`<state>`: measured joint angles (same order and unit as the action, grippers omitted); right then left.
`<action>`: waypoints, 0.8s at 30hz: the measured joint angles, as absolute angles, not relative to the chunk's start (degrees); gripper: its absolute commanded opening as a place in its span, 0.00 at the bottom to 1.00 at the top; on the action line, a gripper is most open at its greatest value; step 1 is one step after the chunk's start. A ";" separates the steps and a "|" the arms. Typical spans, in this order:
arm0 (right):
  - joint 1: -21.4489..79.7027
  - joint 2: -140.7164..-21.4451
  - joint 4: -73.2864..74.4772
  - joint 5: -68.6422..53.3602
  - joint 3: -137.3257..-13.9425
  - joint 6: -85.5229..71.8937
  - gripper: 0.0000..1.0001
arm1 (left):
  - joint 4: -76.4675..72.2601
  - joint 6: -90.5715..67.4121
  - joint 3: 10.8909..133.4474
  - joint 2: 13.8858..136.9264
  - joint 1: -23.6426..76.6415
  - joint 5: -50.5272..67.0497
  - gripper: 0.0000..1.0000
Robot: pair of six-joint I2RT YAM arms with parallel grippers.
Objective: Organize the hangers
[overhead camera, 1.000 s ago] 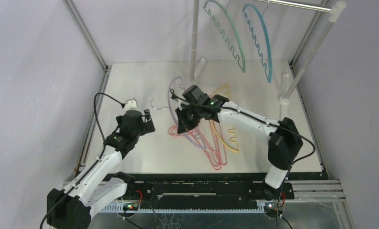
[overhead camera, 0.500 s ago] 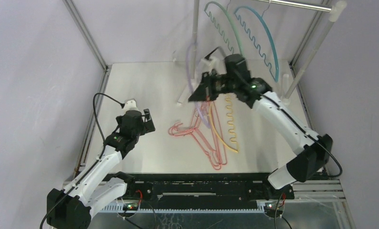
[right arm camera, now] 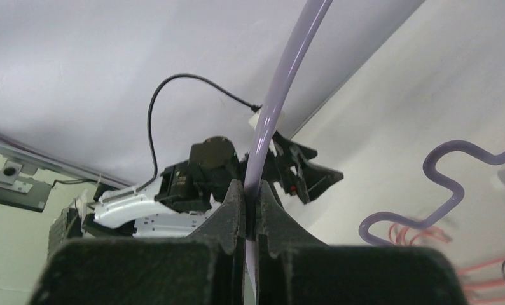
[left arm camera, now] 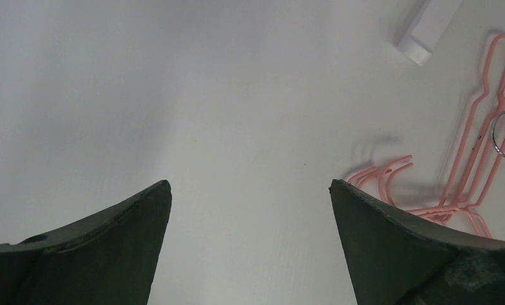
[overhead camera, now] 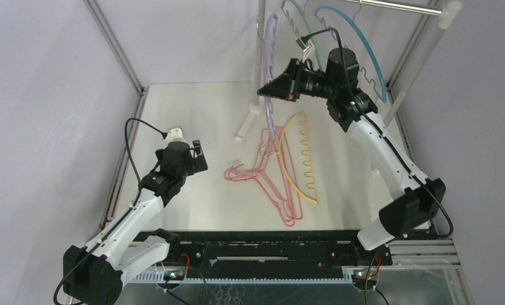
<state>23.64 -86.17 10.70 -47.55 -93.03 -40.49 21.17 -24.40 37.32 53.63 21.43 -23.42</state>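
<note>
The purple hanger's hook is free and the gap [overhead camera: 280, 6] beside the green hanger is open. My right gripper should keep going to the silver rail and let go there.
My right gripper [overhead camera: 266, 91] is shut on a purple hanger [overhead camera: 270, 57], held high near the back pole; in the right wrist view the purple arm [right arm camera: 276, 108] runs up from between my closed jaws [right arm camera: 250, 190]. A green hanger [overhead camera: 299, 14] and a teal hanger [overhead camera: 364, 47] hang on the silver rail [overhead camera: 396, 6]. Pink hangers [overhead camera: 269, 184] and a yellow hanger [overhead camera: 294, 159] lie on the table. My left gripper [overhead camera: 199, 157] is open and empty, low over the bare table [left arm camera: 250, 187], with pink hangers [left arm camera: 472, 165] to its right.
A vertical silver pole [overhead camera: 261, 38] stands just left of the lifted hanger. A white rack foot [overhead camera: 245, 129] lies on the table, also showing in the left wrist view [left arm camera: 428, 28]. Another pole [overhead camera: 421, 57] stands at the right. Metal frame posts border the table.
My right gripper lifted the purple hanger from the pile on the table up and back toward the rail. The hanging green and teal hangers swung. The left arm barely moved.
</note>
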 measured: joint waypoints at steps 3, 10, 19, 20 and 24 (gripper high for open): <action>22.87 -90.11 7.44 -48.21 -95.96 -42.92 0.00 | 20.99 -23.83 37.54 54.00 21.43 -23.38 0.99; 19.64 -94.74 2.72 -48.12 -100.38 -45.98 0.00 | 20.97 -23.42 37.54 54.17 21.43 -23.38 0.99; 16.47 -101.32 -4.38 -48.18 -107.18 -53.01 0.00 | 20.64 -23.29 37.54 55.75 21.43 -23.38 0.99; 16.49 -101.93 -4.93 -48.18 -107.77 -53.76 0.00 | 20.60 -23.16 37.54 55.94 21.43 -23.38 1.00; 16.34 -104.51 -8.97 -46.19 -109.14 -57.04 0.00 | 20.56 -22.90 37.54 56.77 21.43 -23.38 0.99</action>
<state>16.34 -104.51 -8.97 -46.19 -109.14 -57.04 20.56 -22.90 37.54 56.77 21.43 -23.38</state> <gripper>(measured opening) 0.029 0.994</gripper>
